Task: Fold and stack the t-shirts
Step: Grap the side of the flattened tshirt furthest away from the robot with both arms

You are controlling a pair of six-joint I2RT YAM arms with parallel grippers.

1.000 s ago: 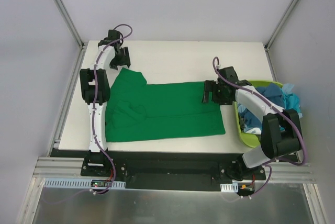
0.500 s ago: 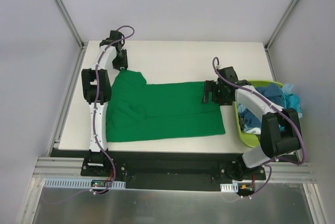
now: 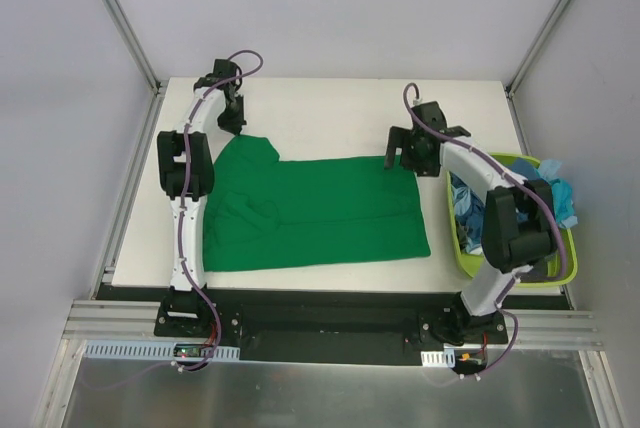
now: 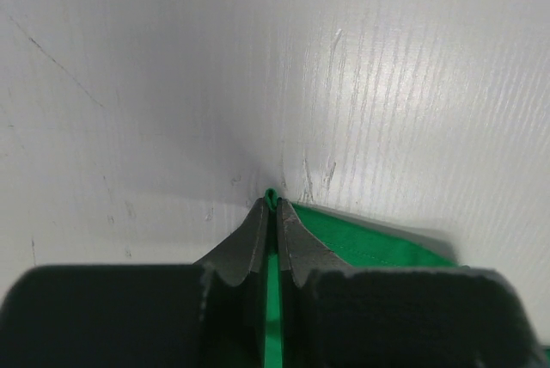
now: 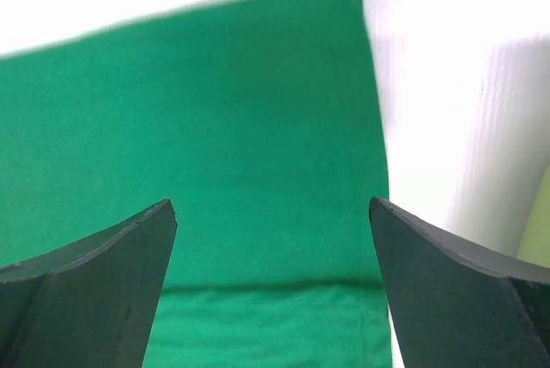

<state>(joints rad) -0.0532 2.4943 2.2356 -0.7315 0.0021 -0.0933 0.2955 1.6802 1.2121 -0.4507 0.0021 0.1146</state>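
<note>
The t-shirt's corner by the basket lies loose while the left gripper alone holds the t-shirt's far edge [image 3: 328, 160], so the robot's right gripper should pinch that corner before the fold.
A bright green t-shirt [image 3: 320, 210] lies spread flat across the table, with a fold along its near half. My left gripper [image 3: 233, 126] is at the shirt's far left corner. In the left wrist view the gripper [image 4: 272, 210] is shut on a thin pinch of that green cloth [image 4: 369, 246], which pokes out past the tips. My right gripper [image 3: 398, 155] hovers over the far right corner of the shirt. Its fingers are wide open [image 5: 271, 206] with only the green shirt [image 5: 223, 127] below them. Dark teal-blue and light turquoise t-shirts [image 3: 556, 196] are heaped in the basket.
A lime-green plastic basket [image 3: 470, 264] stands at the table's right edge, partly under my right arm. Its rim [image 5: 538, 235] shows at the right of the right wrist view. White table [image 3: 330, 108] lies bare behind the shirt. Grey walls and frame posts enclose the table.
My left gripper has closed onto the shirt's far left corner. My right arm has swung away from the basket side toward the far right corner of the shirt, still open.
</note>
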